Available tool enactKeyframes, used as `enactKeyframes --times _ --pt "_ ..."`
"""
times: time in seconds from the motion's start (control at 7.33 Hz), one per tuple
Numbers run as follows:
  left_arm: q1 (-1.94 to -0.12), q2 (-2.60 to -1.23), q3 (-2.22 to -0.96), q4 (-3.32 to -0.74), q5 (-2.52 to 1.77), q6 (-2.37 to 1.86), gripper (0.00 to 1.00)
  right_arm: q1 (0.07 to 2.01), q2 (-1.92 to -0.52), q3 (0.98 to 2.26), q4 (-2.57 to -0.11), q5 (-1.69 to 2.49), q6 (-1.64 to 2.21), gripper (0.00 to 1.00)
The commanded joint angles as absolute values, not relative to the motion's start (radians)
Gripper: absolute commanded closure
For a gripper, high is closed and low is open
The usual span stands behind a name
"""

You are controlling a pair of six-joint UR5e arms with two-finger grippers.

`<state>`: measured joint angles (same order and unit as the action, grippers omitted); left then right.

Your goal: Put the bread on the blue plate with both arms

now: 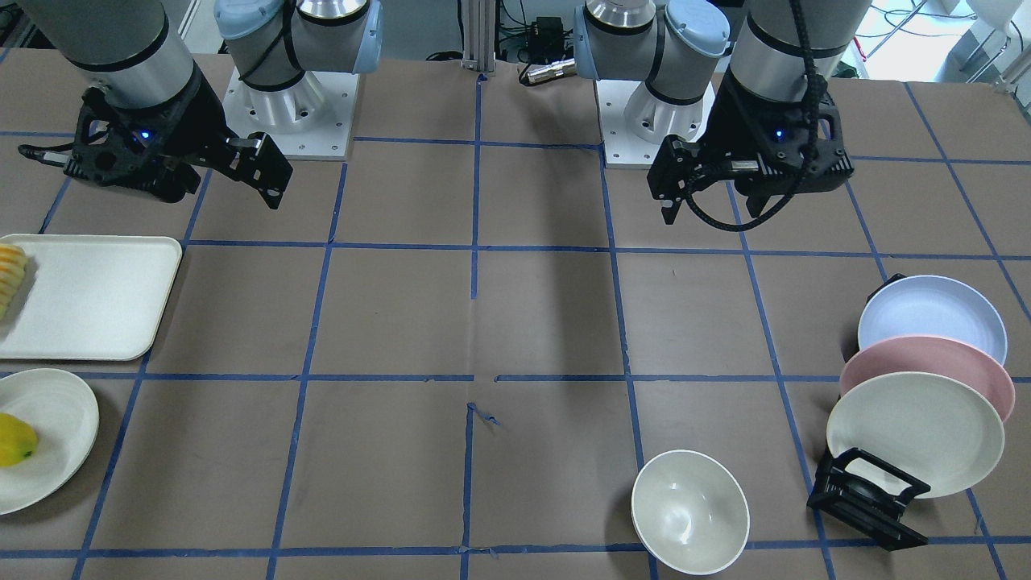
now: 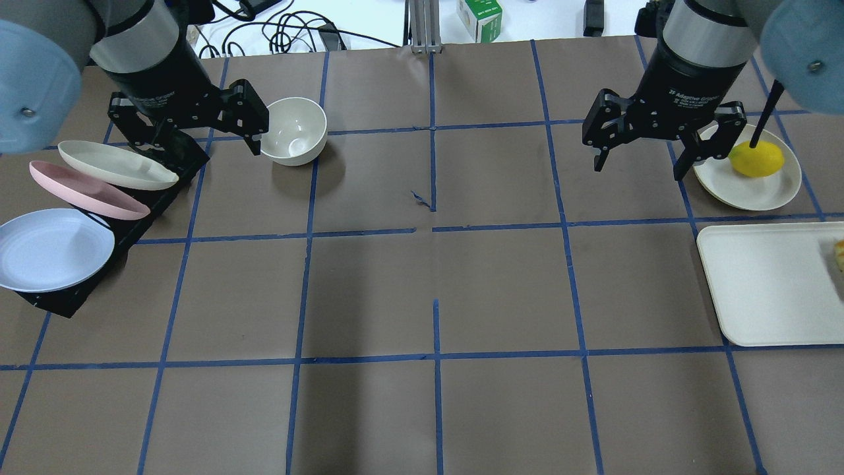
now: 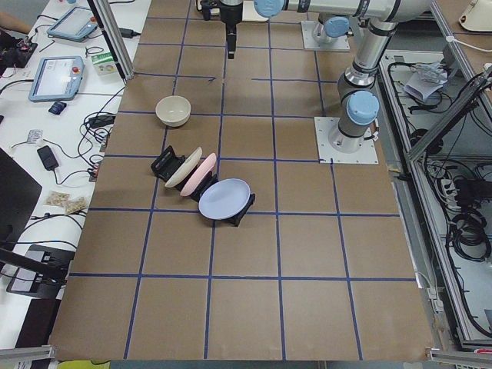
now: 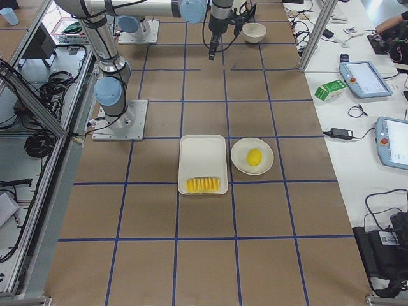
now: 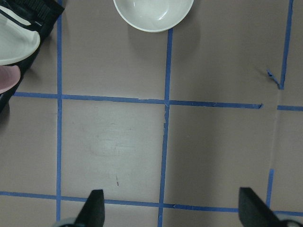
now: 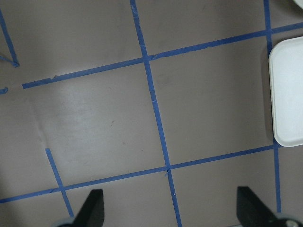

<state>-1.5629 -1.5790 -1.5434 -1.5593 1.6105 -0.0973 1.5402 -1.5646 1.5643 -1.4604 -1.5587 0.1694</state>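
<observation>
My left gripper should keep going, because the blue plate's outer rim is clear of the pink plate. It should move toward that rim until its open fingers are on both sides of it.
The bread, a ridged cream and orange loaf, lies at the end of a white tray; only its end shows in the front view and in the overhead view. The blue plate leans in a black rack and also shows in the front view. My left gripper is open and empty, above bare table beside the rack. My right gripper is open and empty, above bare table left of the lemon plate.
A pink plate and a cream plate stand in the same rack. A white bowl sits just right of my left gripper. A yellow lemon lies on a cream plate beyond the tray.
</observation>
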Motion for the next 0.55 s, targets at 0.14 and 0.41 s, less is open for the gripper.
enactKeyframes --times 0.14,0.41 --pt "-1.502 -1.562 -1.551 -1.569 1.611 -0.084 0.0 1.54 -1.565 1.566 -1.46 -1.555 0.166 0.0" --pt "-1.455 -1.546 -1.552 -1.6 1.734 -0.08 0.0 1.54 -1.565 1.566 -1.46 -1.558 0.154 0.0"
